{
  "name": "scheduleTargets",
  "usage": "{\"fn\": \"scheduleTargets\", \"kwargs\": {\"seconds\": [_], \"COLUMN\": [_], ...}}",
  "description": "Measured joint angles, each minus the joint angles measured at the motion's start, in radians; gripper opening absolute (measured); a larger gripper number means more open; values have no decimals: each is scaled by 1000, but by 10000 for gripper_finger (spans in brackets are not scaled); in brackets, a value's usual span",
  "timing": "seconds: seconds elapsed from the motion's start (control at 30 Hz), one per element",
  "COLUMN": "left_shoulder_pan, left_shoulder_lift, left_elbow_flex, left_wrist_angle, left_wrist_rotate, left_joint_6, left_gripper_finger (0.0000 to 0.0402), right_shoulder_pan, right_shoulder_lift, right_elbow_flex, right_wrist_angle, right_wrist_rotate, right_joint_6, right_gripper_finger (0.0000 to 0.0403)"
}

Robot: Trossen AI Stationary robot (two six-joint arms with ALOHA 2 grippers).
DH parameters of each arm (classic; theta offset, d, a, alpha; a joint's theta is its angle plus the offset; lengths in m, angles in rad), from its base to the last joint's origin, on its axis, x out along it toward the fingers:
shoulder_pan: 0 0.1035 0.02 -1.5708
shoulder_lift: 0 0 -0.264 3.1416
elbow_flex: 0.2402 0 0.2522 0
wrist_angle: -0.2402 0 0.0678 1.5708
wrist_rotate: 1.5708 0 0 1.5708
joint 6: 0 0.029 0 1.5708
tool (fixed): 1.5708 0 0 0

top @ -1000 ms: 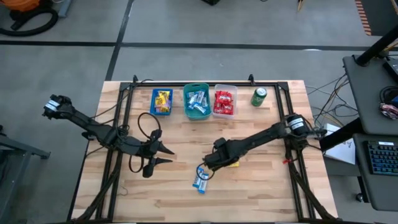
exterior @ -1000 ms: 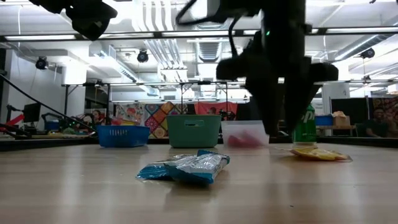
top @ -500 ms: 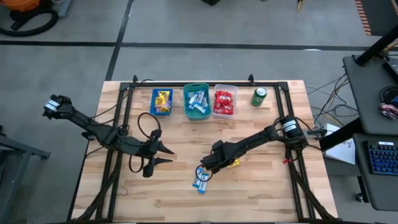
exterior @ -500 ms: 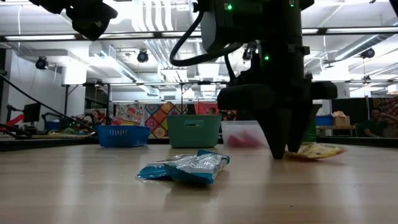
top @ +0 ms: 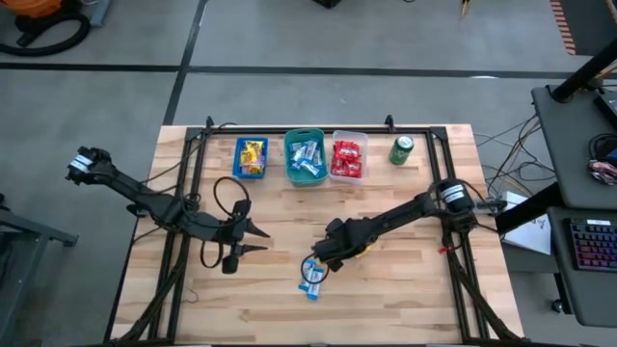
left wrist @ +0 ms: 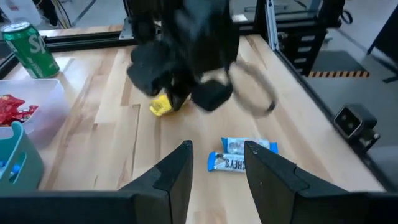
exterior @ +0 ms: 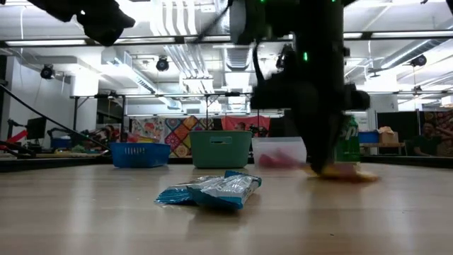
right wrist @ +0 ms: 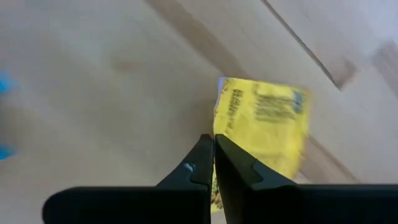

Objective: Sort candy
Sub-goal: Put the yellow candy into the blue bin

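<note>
The closed fingertips of my right gripper touch only the yellow candy's edge [right wrist: 217,118], so I should back away, open and straddle the candy [right wrist: 264,127] before I pass it to my left gripper.
On the table's middle lies a yellow candy [top: 359,253], with my right gripper [top: 335,255] shut on it. Two light blue candy packets [top: 310,276] rest flat on the wood just nearer the front edge, and they also show in the left wrist view [left wrist: 242,156]. My left gripper [top: 258,239] hangs open over the table's left half, pointing toward the right, with nothing between its fingers [left wrist: 180,168]. At the far edge stand a blue bin [top: 251,157] with yellow candy, a teal bin [top: 305,158] with blue-white candy and a clear bin [top: 348,159] with red candy. My right gripper pinches the yellow candy's edge [right wrist: 219,127] between its two shut fingertips [right wrist: 202,163]. The fingers come from above, slanting down. The rest of the packet [exterior: 345,175] stretches away from the fingers, low on or just over the wood.
A green soda can [top: 402,149] stands right of the clear bin. A black metal frame [top: 193,145] runs along the table's sides and far edge. Bare wood lies near the front edge on both sides of the blue packets.
My right gripper has come down to the table beside the yellow candy and shut on its edge. The yellow candy has shifted a little toward the gripper.
</note>
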Motion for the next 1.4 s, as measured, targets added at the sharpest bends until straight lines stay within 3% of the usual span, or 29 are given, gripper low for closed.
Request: {"fn": "scheduleTargets", "kwargs": {"seconds": [0.17,0.47,0.63,0.77,1.03,1.23,1.4], "left_shoulder_pan": [0,39,50,48,47,47,52], "left_shoulder_lift": [0,53,109,138,202,320,460], "left_elbow_flex": [-54,-211,-242,-247,-219,-159,-91], "left_wrist_angle": [72,477,559,578,595,642,707], "left_wrist_rotate": [1,1,-2,2,2,1,0], "left_joint_6": [28,54,58,61,64,59,130], "left_gripper_finger": [127,136,163,177,180,180,174], "right_shoulder_pan": [5,-72,-95,-81,-14,62,137], "right_shoulder_lift": [-76,-162,-163,-163,-219,-318,-400], "right_elbow_flex": [0,-1,-3,-25,-240,-468,-566], "right_wrist_angle": [82,318,365,398,588,776,780], "right_wrist_rotate": [3,-40,-36,-42,-29,51,175], "right_joint_6": [-169,-565,-826,-930,-920,-746,-600], "right_gripper_finger": [8,8,8,8,8,8,8]}}
